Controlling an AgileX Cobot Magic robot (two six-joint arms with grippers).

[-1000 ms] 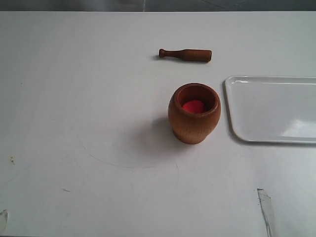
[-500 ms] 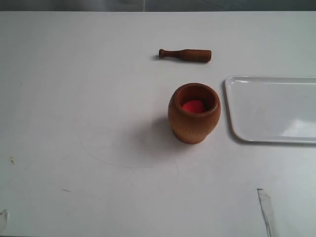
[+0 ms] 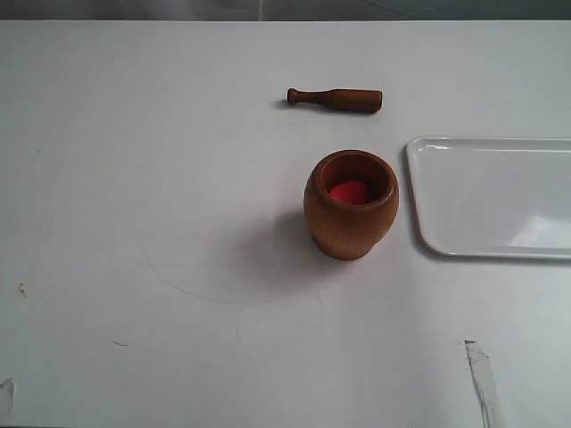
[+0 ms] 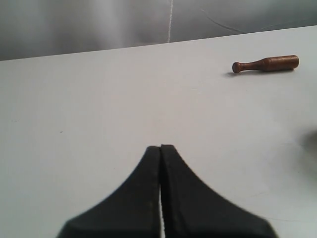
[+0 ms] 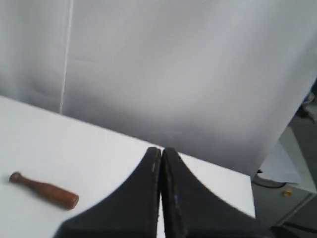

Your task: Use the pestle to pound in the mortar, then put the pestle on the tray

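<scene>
The pestle is well clear of the mortar, so my right gripper keeps moving toward the pestle's thin handle until its fingers close around it.
The light brown wooden mortar stands upright mid-table with something red inside it. Behind it the dark pestle lies flat on the table, knobbed handle pointing left; the same pestle shows in the left wrist view, and the pestle also lies in the right wrist view. The white tray sits to the mortar's right and holds nothing. My left gripper is shut and holds nothing, far from the pestle. My right gripper is shut too, holding nothing. Neither arm shows in the exterior view.
The white table carries a faint curved scratch in front of the mortar. A strip of clear tape lies near the front edge at right. A grey backdrop hangs behind the table's far edge.
</scene>
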